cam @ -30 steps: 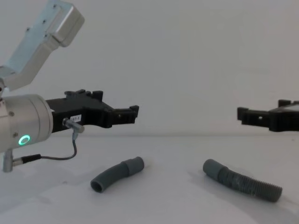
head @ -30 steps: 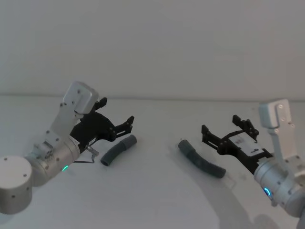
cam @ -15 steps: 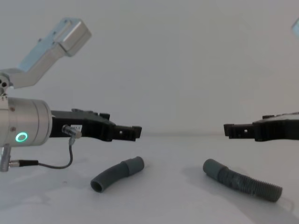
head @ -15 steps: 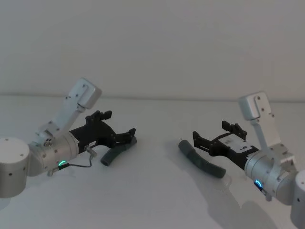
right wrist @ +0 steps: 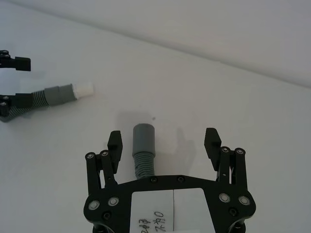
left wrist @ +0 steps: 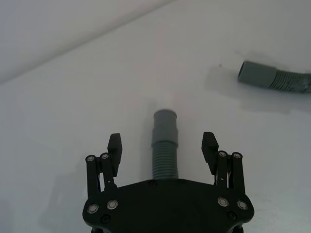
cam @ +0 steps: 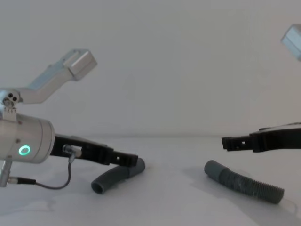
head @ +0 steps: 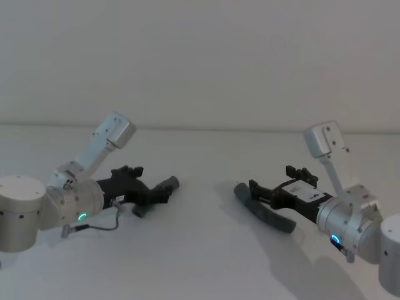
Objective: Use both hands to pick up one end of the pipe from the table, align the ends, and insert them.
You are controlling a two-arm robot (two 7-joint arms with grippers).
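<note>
My gripper will lift the longer piece, and the smooth cuff (cam: 215,170) will keep sticking out forward with little sag, because the ribbed body (cam: 251,187) lies in one gentle curve.
On the white table (head: 200,256) lie two dark grey ribbed pipe pieces. The short curved piece (head: 167,184) (cam: 112,178) is on the left. My left gripper (head: 160,191) (left wrist: 162,143) is low over it and open, one finger on each side of its ribbed body, with the smooth cuff end (left wrist: 164,121) poking out in front. The longer piece (head: 267,212) (cam: 245,184) lies on the right. My right gripper (head: 259,189) (right wrist: 164,138) is open above it, its fingers on either side of the cuff end (right wrist: 144,138), apart from it.
A plain pale wall rises behind the table's far edge (head: 200,129). A thin grey cable (cam: 51,181) loops under the left wrist beside the green glowing ring (cam: 24,150). Bare tabletop lies between the two pieces.
Both grippers have come down and forward from above the table and now straddle the pipe pieces. The two pieces lie where they were.
</note>
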